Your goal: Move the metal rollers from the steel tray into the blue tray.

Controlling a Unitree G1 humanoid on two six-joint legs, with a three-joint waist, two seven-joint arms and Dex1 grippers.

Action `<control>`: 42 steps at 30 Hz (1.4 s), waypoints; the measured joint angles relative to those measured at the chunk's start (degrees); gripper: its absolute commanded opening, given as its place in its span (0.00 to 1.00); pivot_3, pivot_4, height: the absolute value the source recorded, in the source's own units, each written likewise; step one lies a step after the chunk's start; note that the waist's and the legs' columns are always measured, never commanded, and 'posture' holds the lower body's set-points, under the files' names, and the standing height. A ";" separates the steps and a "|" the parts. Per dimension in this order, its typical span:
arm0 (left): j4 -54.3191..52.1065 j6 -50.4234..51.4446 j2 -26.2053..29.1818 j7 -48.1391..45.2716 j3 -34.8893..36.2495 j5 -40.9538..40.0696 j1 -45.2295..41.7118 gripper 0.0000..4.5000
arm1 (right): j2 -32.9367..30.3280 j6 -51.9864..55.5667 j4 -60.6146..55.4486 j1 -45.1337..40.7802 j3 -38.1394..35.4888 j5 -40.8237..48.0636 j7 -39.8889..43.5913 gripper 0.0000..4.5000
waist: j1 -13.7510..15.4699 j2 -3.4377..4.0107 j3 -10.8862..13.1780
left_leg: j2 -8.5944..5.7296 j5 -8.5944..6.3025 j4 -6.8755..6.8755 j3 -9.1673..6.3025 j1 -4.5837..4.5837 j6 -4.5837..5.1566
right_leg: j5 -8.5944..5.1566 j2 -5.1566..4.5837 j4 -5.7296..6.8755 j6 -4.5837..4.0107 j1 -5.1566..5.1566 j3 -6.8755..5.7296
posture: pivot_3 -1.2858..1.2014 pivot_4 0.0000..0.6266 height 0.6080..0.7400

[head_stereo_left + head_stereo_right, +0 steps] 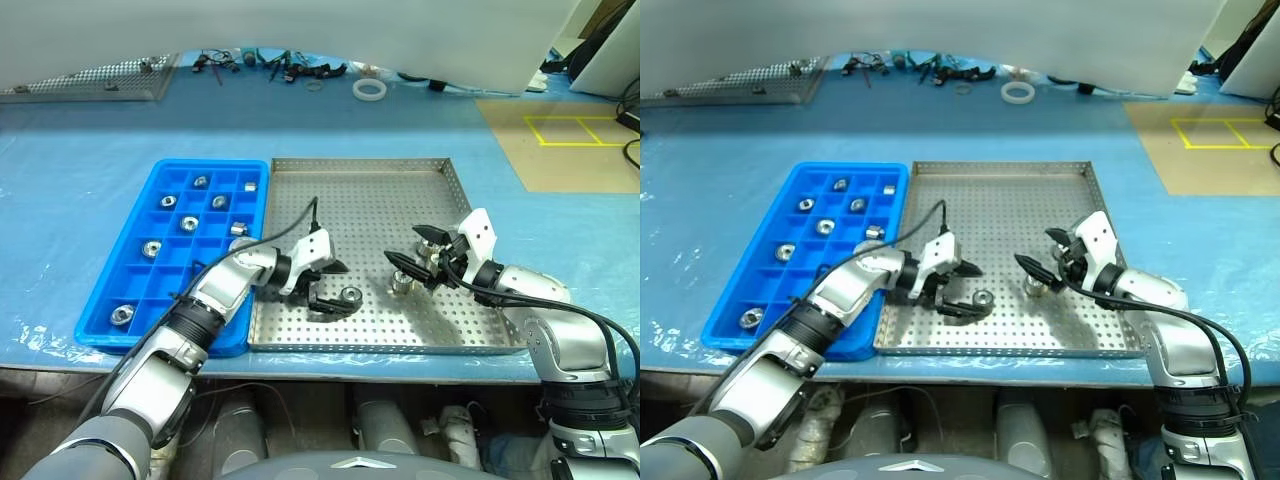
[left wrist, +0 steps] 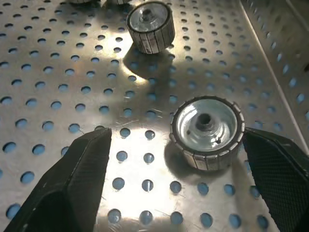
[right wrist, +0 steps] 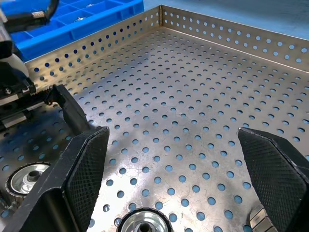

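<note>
A metal roller point(image 1: 402, 283) and its neighbour point(image 1: 431, 252) stand close together, the first one between the right gripper's spread fingers, so only the first one should rise when the gripper closes and the robot lifts.
The steel tray point(image 1: 370, 190) lies mid-table, with the blue tray point(image 1: 100, 318) against its left side. Several metal rollers point(image 1: 201, 181) sit in the blue tray's compartments. My left gripper point(image 1: 335, 287) is open low over the steel tray's front. One roller point(image 2: 207, 133) stands on the perforated floor between its fingers point(image 2: 72, 179), closer to one of them and untouched. A second roller point(image 2: 150, 26) stands a little beyond. My right gripper point(image 1: 408, 247) is open above that second roller point(image 1: 402, 284), holding nothing. In the right wrist view, rollers point(image 3: 29, 178) lie near its fingertips point(image 3: 82, 164).
A grey perforated plate point(image 1: 90, 80) lies at the back left. Tools and cables point(image 1: 280, 65) and a white tape ring point(image 1: 370, 88) line the far edge. A brown board with yellow markings point(image 1: 575, 130) is at the right. Blue sheeting point(image 1: 60, 200) covers the table.
</note>
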 measured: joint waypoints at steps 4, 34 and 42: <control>1.48 -1.50 -2.17 1.22 0.01 1.23 -0.04 0.87 | -0.13 -0.15 0.01 -0.16 0.11 -0.01 -0.20 1.00 | 0.03 0.00 0.00 | 0.01 -0.02 0.00 0.01 0.00 0.03 | 0.00 0.00 -0.01 0.00 0.00 0.00 | 0.30 0.24 1.00; -45.46 17.66 -7.89 47.91 33.48 -9.74 29.60 0.40 | 14.06 -17.88 43.06 -34.56 16.62 -6.05 19.94 1.00 | 8.74 -0.07 0.05 | 0.26 -0.01 -0.21 -0.27 -0.45 -0.02 | -0.19 -0.06 -0.05 -0.24 -0.10 -0.67 | 0.61 0.24 1.00; -53.26 21.43 -9.23 58.98 34.59 -5.59 39.85 0.40 | 17.99 -23.59 52.78 -38.13 17.70 -8.98 24.78 1.00 | 12.71 -0.08 0.06 | 0.18 0.01 -0.16 -0.46 -0.60 -0.06 | -0.20 -0.20 -0.01 -0.20 -0.09 -0.68 | 0.63 0.24 1.00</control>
